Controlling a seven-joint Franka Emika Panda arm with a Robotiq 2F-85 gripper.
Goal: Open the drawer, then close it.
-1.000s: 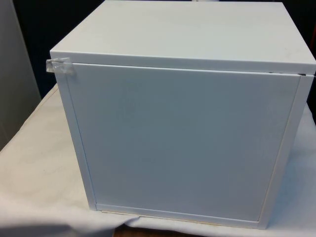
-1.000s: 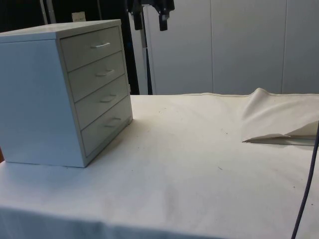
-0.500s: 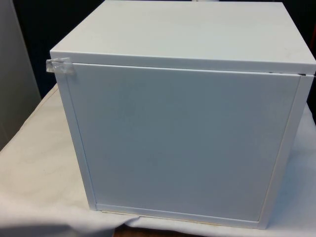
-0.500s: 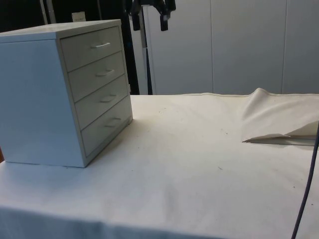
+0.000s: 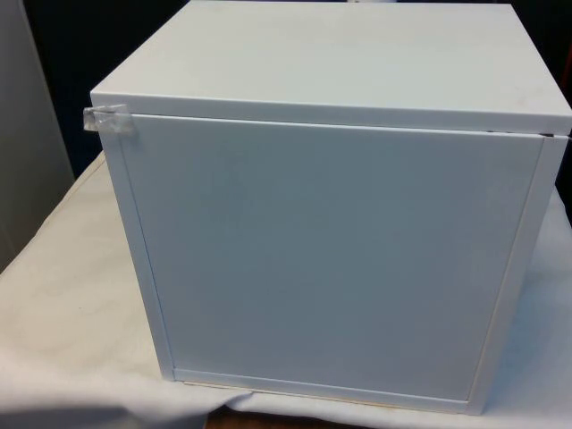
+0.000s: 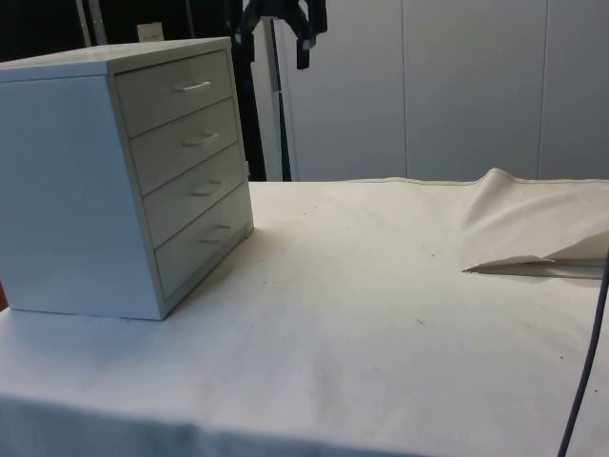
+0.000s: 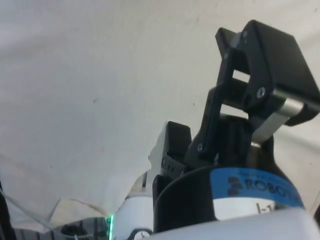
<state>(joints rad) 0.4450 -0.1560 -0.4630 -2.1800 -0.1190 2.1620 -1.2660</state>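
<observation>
The bottom edge of the chest just rests on loose, rumpled cloth (image 5: 234, 399), so I expect the white chest (image 5: 331, 255) to creep along slightly when the gripper pulls the drawer open.
A white chest of drawers (image 6: 86, 181) stands on the cloth-covered table at the side view's left. Its four drawers are all pushed in, and the top drawer (image 6: 176, 90) carries a small white handle (image 6: 193, 87). In the front view the chest (image 5: 331, 259) turns its plain back panel to the camera. My gripper (image 6: 273, 49) hangs high in the air, to the right of the chest's top front edge and apart from it. It is open with nothing between its fingers. One black finger (image 7: 265, 65) stands out against the white cloth in the wrist view.
The cloth rises in a folded hump (image 6: 533, 224) at the side view's right. A black cable (image 6: 585, 371) hangs down at the right edge. A scrap of clear tape (image 5: 107, 119) sticks to the chest's upper back corner. Open cloth (image 6: 362, 305) lies before the drawers.
The gripper has shifted slightly towards the chest and turned a little. The chest and its drawers have not moved.
</observation>
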